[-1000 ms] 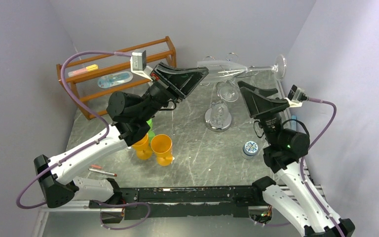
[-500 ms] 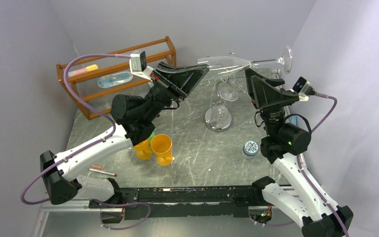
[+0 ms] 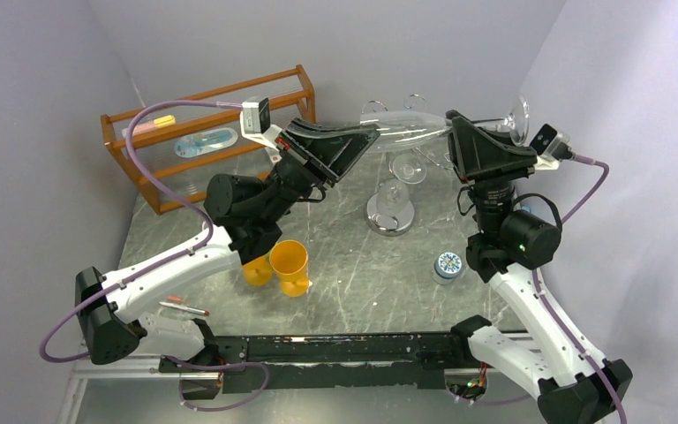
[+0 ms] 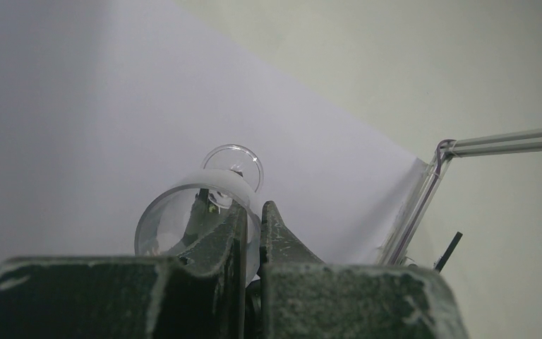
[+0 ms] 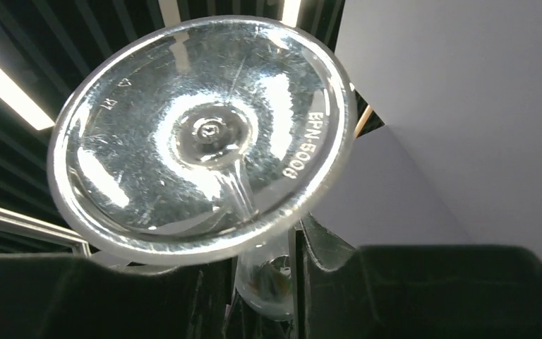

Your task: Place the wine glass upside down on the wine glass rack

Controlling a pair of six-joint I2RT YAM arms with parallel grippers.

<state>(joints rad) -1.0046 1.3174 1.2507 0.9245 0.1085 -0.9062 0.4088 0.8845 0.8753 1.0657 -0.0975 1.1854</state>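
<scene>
Next, my left gripper opens and moves back, because the wine glass lies level and its rim [image 3: 380,132] is in that gripper. Then my right gripper should turn the foot [image 3: 519,120] up.
The clear wine glass [image 3: 406,131] lies on its side in the air above the wine glass rack [image 3: 390,215], a chrome post with scroll arms on a round shiny base. My left gripper [image 3: 372,132] is shut on the bowl's rim, one finger inside the bowl [image 4: 183,219] and one outside [image 4: 254,212]. My right gripper [image 3: 450,120] is shut on the bottom of the bowl where the stem begins. The glass's round foot [image 5: 205,141] fills the right wrist view above the right gripper [image 5: 265,247], hiding its left fingertip.
An orange-brown wooden shelf [image 3: 207,132] stands at the back left. Two orange cups [image 3: 290,265] sit by the left arm, with a red pen [image 3: 184,306] near the front left. A small round tin [image 3: 448,264] lies by the right arm. Another clear glass [image 3: 406,166] shows at the rack.
My right gripper has risen towards the back and closed its jaws around the glass below the stem. My left gripper has shifted slightly right, still holding the rim.
</scene>
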